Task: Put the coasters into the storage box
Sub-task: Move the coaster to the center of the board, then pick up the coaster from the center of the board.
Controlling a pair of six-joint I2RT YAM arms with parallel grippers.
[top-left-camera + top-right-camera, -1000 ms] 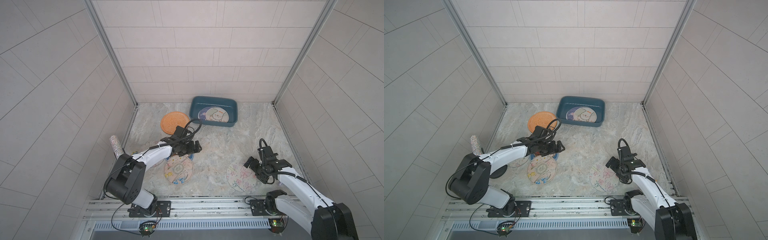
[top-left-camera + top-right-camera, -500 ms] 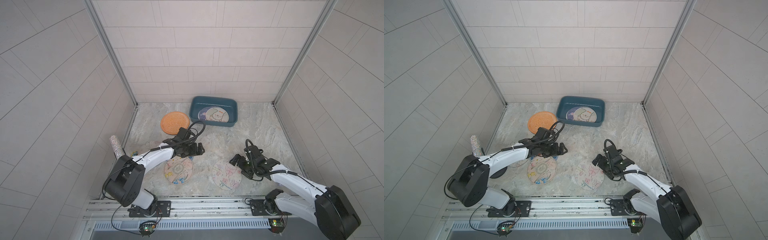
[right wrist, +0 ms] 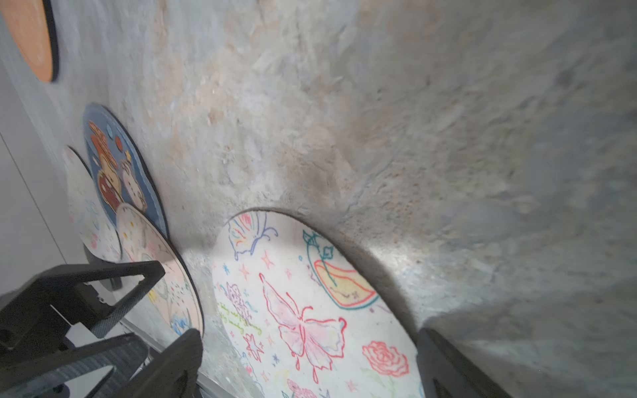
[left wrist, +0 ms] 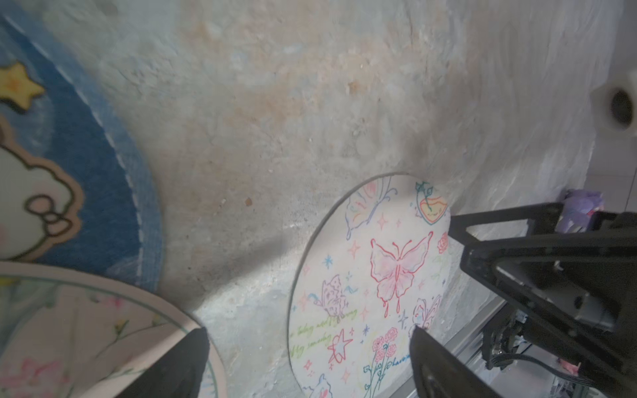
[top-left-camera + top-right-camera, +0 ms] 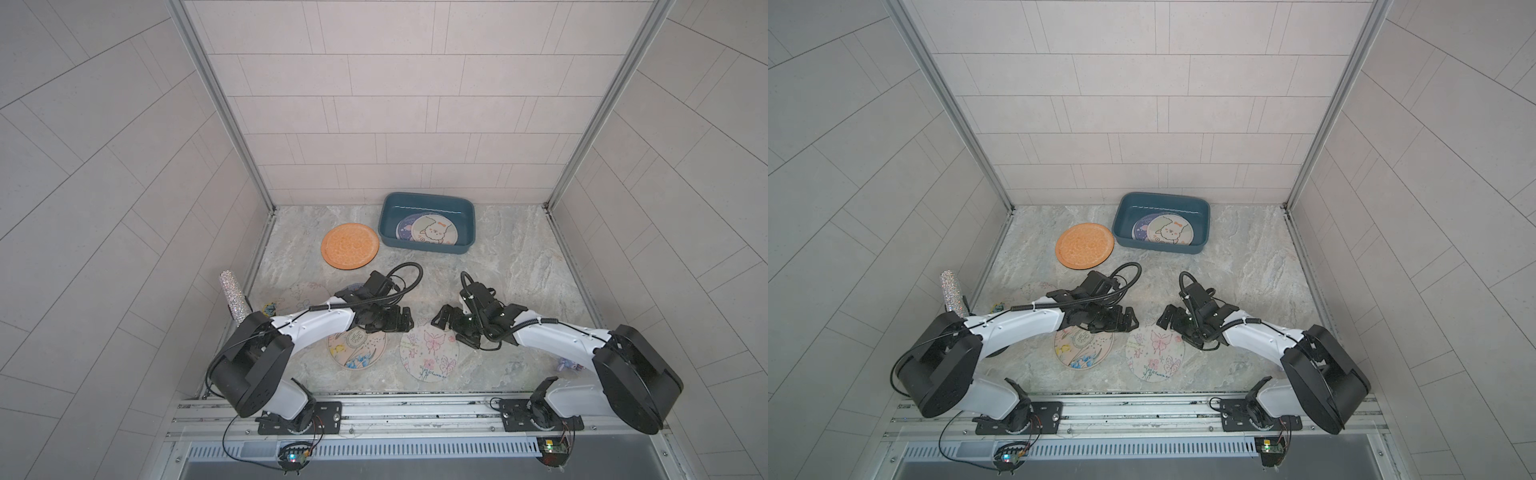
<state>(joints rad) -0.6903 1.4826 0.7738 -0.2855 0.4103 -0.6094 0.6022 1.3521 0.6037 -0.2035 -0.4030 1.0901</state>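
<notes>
The butterfly coaster (image 5: 428, 353) is lying flat between the robot's open grippers, so next the left gripper braces the coaster's edge while the right gripper pinches the opposite edge (image 5: 456, 352).
The teal storage box (image 5: 428, 198) stands at the back with a cartoon animal coaster (image 5: 434, 228) lying inside. An orange coaster (image 5: 350, 246) lies left of it. Near the front lie a flower coaster (image 5: 357, 351) and a butterfly coaster (image 5: 429, 352) (image 4: 372, 275) (image 3: 303, 310). A blue cartoon coaster (image 3: 117, 172) and a pale coaster (image 5: 299, 295) are partly hidden under my left arm. My left gripper (image 5: 405, 323) (image 4: 308, 332) hangs open between the two front coasters. Facing it, my right gripper (image 5: 441, 322) (image 3: 308, 332) stands open over the butterfly coaster's far right edge.
A glittery microphone (image 5: 235, 301) stands by the left wall. A small purple thing (image 5: 567, 365) lies at the front right beside my right arm. Tiled walls close in three sides, and a metal rail (image 5: 415, 409) runs along the front.
My right gripper has moved left towards the middle, and the butterfly coaster has slid left with it. My left gripper has shifted a little to the right.
</notes>
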